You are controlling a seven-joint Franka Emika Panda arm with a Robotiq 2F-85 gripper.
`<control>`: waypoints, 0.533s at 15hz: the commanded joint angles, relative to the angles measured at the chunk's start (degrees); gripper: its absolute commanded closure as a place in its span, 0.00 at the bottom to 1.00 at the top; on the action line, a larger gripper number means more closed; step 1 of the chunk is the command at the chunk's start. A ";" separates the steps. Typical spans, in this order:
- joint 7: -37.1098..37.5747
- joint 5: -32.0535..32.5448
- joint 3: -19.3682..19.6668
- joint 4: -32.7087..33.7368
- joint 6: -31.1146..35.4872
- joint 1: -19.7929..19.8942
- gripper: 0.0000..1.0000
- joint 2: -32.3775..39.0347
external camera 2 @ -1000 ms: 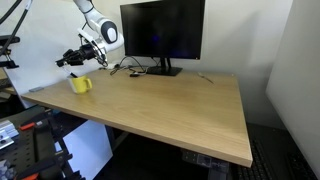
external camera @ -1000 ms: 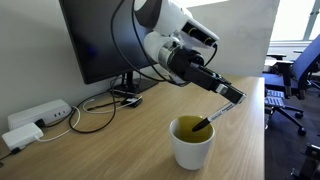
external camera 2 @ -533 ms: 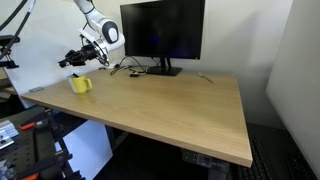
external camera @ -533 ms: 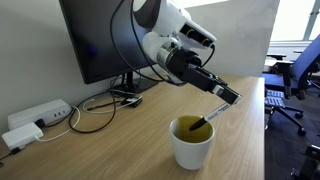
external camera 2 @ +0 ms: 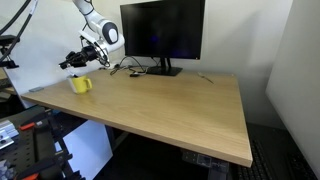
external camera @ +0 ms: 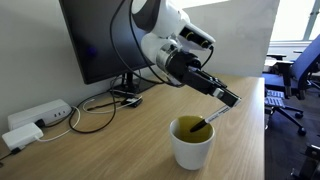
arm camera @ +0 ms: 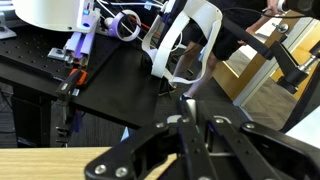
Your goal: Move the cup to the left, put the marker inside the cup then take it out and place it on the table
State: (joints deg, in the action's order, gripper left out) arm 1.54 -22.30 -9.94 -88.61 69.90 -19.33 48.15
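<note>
The marker's lower end (external camera: 198,127) is at a slant inside the cup's opening. My gripper goes on moving the marker down until it rests in the cup (external camera: 187,130), and then lets go.
The cup (external camera: 192,141), a white mug with a yellow-green inside, stands on the wood-grain table (external camera: 110,145); in an exterior view it looks yellow near the desk's corner (external camera 2: 81,85). My gripper (external camera: 229,99) hangs just above and beside the cup, shut on the upper end of the marker (external camera: 206,121). The marker slants down, with its lower end inside the cup's mouth. The gripper also shows above the cup in an exterior view (external camera 2: 73,63). In the wrist view the black fingers (arm camera: 190,122) close round a pale marker end (arm camera: 188,103); the cup is out of view there.
A black monitor (external camera: 95,35) on a stand is behind the cup, with black cables (external camera: 95,112) and a white power strip (external camera: 38,117) beside it. Office chairs (external camera: 293,75) stand past the table's far edge. The desk top stretches wide (external camera 2: 170,110).
The gripper and marker have shifted only very slightly; the marker's lower end stays in the cup's mouth. The cup has not moved.
</note>
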 commanded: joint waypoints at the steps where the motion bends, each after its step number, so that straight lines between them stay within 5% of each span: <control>1: 1.80 2.00 -0.65 3.31 -1.05 -0.37 0.97 2.70; 8: 2.87 4.07 -1.00 7.62 -1.69 -1.80 0.97 6.18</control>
State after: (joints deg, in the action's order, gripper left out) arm 2.77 -19.95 -10.25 -84.21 69.85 -20.91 52.56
